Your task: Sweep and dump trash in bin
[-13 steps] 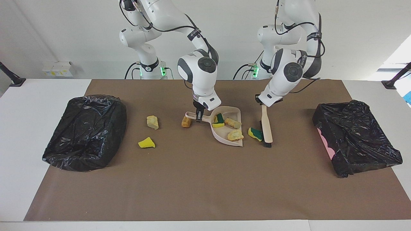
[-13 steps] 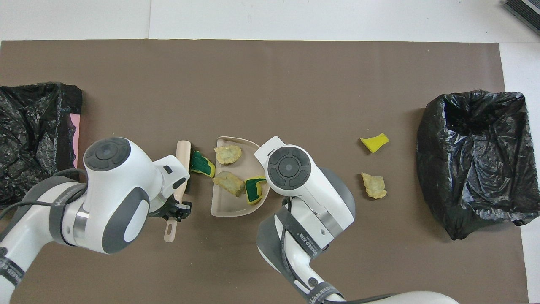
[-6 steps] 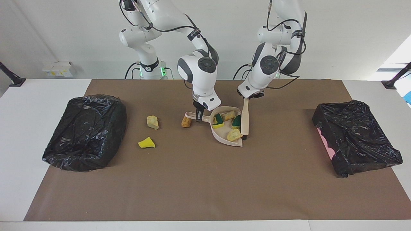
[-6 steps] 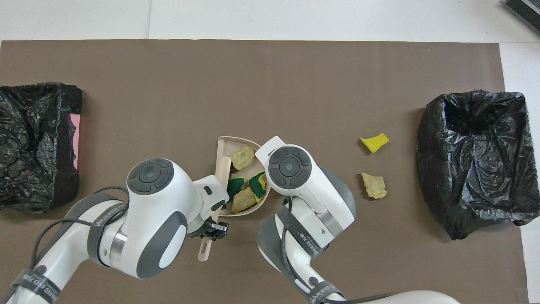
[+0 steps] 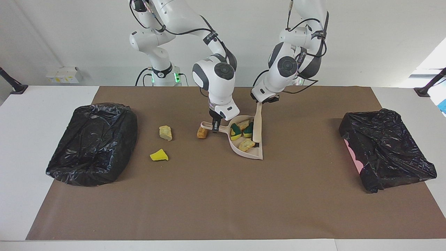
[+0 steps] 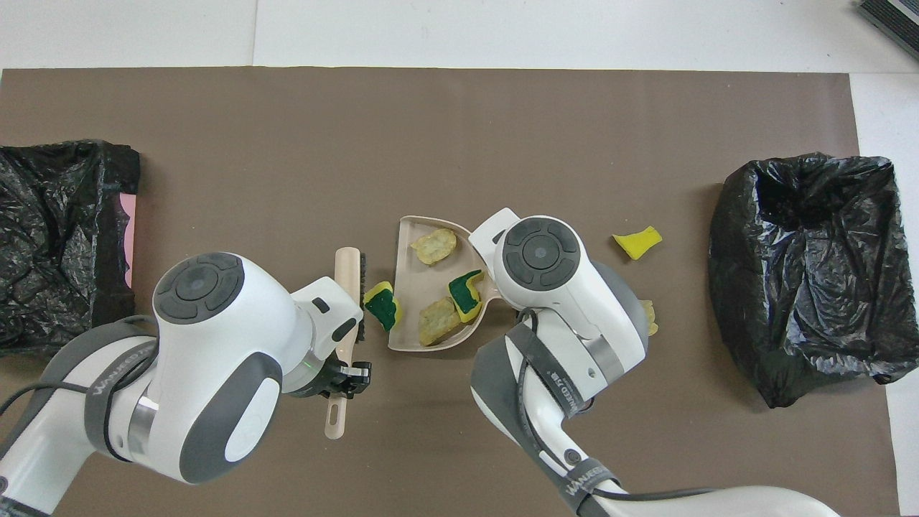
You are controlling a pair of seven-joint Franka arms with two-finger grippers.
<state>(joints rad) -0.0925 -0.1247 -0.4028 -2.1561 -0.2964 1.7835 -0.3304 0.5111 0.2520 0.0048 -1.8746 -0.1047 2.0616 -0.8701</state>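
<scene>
A green-yellow sponge [image 6: 381,306] is outside the dustpan's opening. My right gripper needs to push the dustpan toward the brush [image 6: 348,271] and scoop up the sponge before lifting.
My right gripper [image 5: 215,122] is shut on the handle of the beige dustpan [image 5: 250,154], which rests on the brown mat; in the overhead view the right wrist hides this grip. My left gripper [image 5: 265,101] is shut on the handle of the beige brush [image 5: 258,122]. In the facing view the brush lies across the pan's mouth with several trash pieces [image 5: 245,144] bunched inside. In the overhead view the brush [image 6: 348,269] stands just outside the pan [image 6: 409,266], with a green-yellow sponge [image 6: 380,305] between them. An orange-brown lump [image 5: 201,132] lies by the pan's handle.
A beige chunk [image 5: 166,132] and a yellow piece [image 5: 159,155] lie on the mat toward the right arm's end. A black-bagged bin [image 5: 92,143] stands at that end. Another one [image 5: 386,153] stands at the left arm's end.
My left gripper has swept the brush toward the dustpan, pushing the green-yellow sponge to the pan. The pieces in the pan have bunched together. My right gripper has kept hold of the pan's handle.
</scene>
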